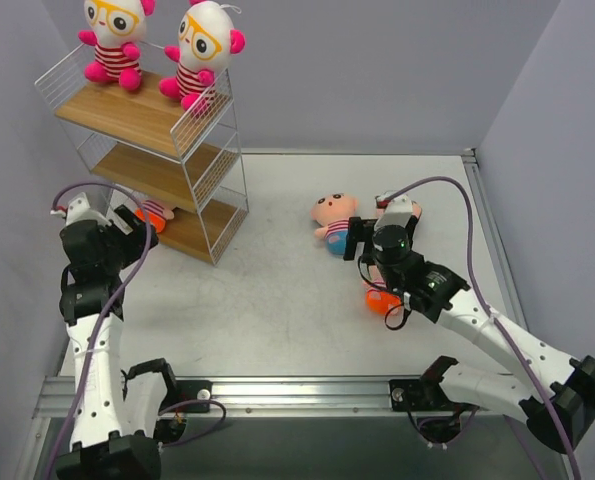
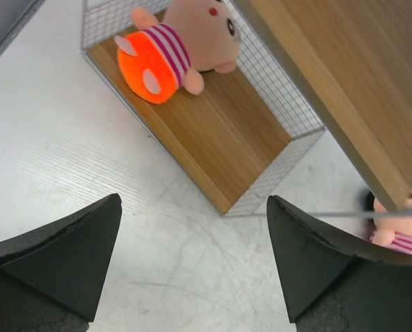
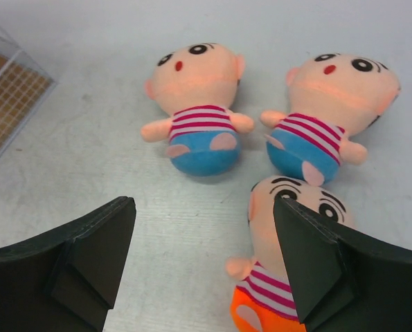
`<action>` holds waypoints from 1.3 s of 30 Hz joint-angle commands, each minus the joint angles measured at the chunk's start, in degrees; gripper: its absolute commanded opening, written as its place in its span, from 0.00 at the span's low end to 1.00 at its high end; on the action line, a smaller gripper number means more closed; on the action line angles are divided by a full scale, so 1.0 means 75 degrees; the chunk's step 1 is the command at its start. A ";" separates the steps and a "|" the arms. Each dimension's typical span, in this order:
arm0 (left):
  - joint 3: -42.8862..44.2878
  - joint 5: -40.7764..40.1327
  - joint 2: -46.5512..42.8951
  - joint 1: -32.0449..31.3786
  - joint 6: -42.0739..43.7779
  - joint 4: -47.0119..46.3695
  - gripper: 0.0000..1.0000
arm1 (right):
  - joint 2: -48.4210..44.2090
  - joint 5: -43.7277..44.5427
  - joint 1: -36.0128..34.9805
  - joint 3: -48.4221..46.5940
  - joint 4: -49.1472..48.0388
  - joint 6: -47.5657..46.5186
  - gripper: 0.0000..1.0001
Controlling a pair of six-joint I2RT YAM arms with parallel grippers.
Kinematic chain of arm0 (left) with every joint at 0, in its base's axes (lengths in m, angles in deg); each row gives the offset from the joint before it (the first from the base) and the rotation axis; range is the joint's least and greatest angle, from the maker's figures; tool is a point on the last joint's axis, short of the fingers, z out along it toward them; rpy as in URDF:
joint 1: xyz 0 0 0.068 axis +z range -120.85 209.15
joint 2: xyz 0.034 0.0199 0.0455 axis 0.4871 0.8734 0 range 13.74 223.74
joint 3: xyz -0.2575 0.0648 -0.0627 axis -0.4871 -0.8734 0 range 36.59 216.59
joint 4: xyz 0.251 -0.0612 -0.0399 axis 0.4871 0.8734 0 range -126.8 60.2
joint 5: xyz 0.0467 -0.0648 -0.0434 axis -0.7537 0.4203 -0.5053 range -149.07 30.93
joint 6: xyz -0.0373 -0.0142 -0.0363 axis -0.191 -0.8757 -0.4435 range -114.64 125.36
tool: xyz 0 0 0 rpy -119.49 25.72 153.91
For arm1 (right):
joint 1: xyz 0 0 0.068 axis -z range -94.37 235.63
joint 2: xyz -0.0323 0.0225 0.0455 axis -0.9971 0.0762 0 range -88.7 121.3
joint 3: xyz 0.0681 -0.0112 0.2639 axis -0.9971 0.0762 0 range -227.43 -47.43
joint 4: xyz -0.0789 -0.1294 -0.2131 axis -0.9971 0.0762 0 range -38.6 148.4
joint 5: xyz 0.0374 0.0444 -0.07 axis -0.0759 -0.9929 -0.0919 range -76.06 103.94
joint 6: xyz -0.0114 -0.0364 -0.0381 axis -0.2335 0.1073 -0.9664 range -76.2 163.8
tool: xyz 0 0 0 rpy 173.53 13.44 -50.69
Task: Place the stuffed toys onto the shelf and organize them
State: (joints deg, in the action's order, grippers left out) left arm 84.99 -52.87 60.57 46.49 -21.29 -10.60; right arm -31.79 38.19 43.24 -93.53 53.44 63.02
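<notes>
The robot's right gripper should grip the toy's head (image 3: pixel 265 220) and hand the toy over, because the orange-bottomed toy (image 1: pixel 381 302) beside the blue-bottomed toys lies far from the left gripper.
The shelf (image 1: pixel 127 118) stands at the far left. Two white-headed toys (image 1: pixel 115 38) (image 1: pixel 205 52) sit on its top board. A peach toy with an orange bottom (image 1: pixel 155 211) lies on the lowest board and shows in the left wrist view (image 2: pixel 169 52). My left gripper (image 1: pixel 137 226) (image 2: pixel 194 207) is open and empty, in front of that board. Two blue-bottomed toys (image 3: pixel 199 114) (image 3: pixel 327 104) and an orange-bottomed one (image 3: pixel 285 273) lie on the table. My right gripper (image 1: pixel 355 243) (image 3: pixel 202 214) is open and empty above them, its right finger beside the orange toy's head.
The shelf's middle board (image 1: pixel 162 175) holds nothing that shows. The shelf's wire corner (image 3: pixel 12 93) shows at the left of the right wrist view. Grey walls enclose the table on three sides. A metal rail (image 1: pixel 297 392) runs along the near edge.
</notes>
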 commanded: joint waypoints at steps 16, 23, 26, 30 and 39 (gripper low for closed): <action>0.2066 0.0437 -0.1778 -0.2804 0.1643 0.2894 0.94 | 0.1576 -0.0758 0.3163 -0.0252 0.1685 0.0824 0.67; 0.1937 0.1879 -0.1885 -0.3367 0.1913 0.2379 0.94 | 0.1975 -0.2119 0.4140 0.0311 0.0923 0.1011 0.66; 0.1844 0.2570 -0.1709 -0.3391 0.1762 0.2098 0.94 | 0.2291 -0.2366 0.4292 0.0568 0.0736 0.1105 0.67; 0.1551 0.3041 -0.1521 -0.3414 0.1235 0.1664 0.94 | 0.2374 -0.2845 0.4305 0.1061 0.0280 0.1397 0.69; 0.0743 0.2539 -0.0995 -0.4361 0.0075 0.0282 0.94 | 0.2069 -0.4076 0.3732 0.1999 -0.0634 0.1971 0.72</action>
State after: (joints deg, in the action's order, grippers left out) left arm 91.37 -32.05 51.47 17.14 -16.57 -0.98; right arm -15.60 12.51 74.03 -81.05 47.54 76.37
